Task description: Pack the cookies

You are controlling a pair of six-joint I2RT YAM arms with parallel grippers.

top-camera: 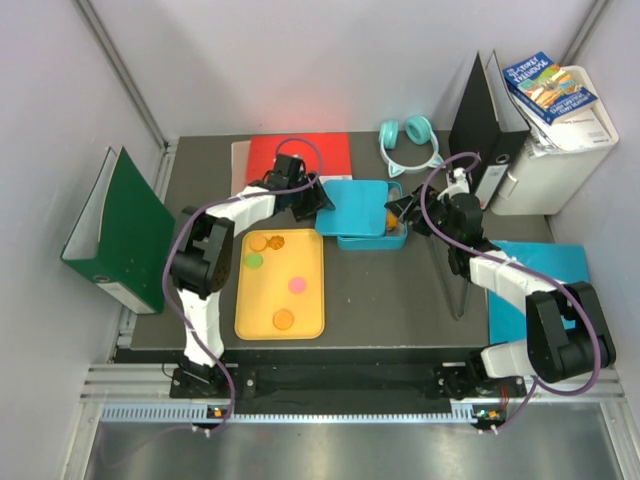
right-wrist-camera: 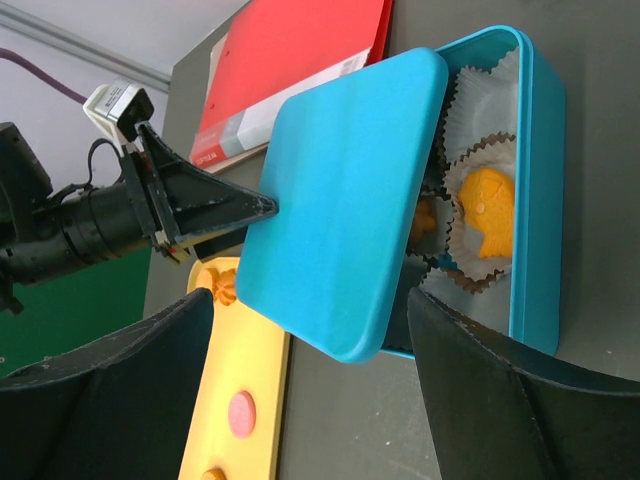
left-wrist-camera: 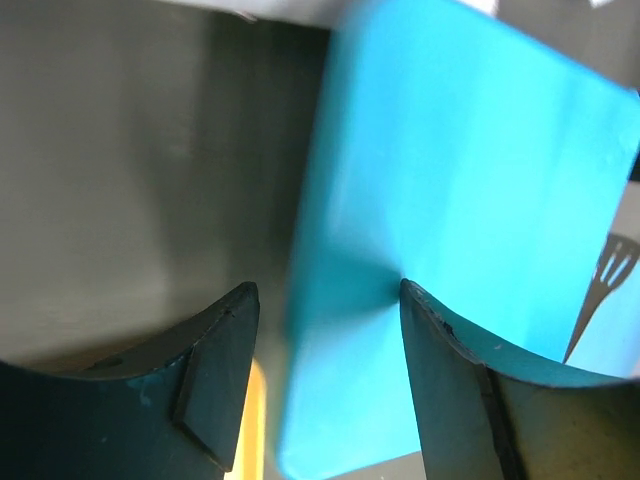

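Next, my open left gripper closes its fingers and pushes the lid across the box, because the blue lid (top-camera: 345, 212) hangs out past the blue box's side.
Cookies lie on the yellow tray (top-camera: 312, 300): two orange (top-camera: 258, 243) at the back, a green one (top-camera: 254, 260), a pink one (top-camera: 296, 284) and an orange one (top-camera: 283, 319). The blue box (top-camera: 398, 238) holds paper cups with an orange cookie (right-wrist-camera: 485, 215). Its blue lid (top-camera: 355, 205) lies askew over the box, shifted left. My left gripper (top-camera: 308, 200) is at the lid's left edge, jaws apart, with the lid (left-wrist-camera: 450, 180) between them. My right gripper (top-camera: 404, 210) is open and empty beside the box's right side.
A red folder (top-camera: 300, 155) lies behind the tray and teal headphones (top-camera: 410, 140) behind the box. A green binder (top-camera: 115, 230) stands at the left, a black binder (top-camera: 480, 120) and a white box (top-camera: 565, 150) at the back right. A blue sheet (top-camera: 545, 265) lies at the right.
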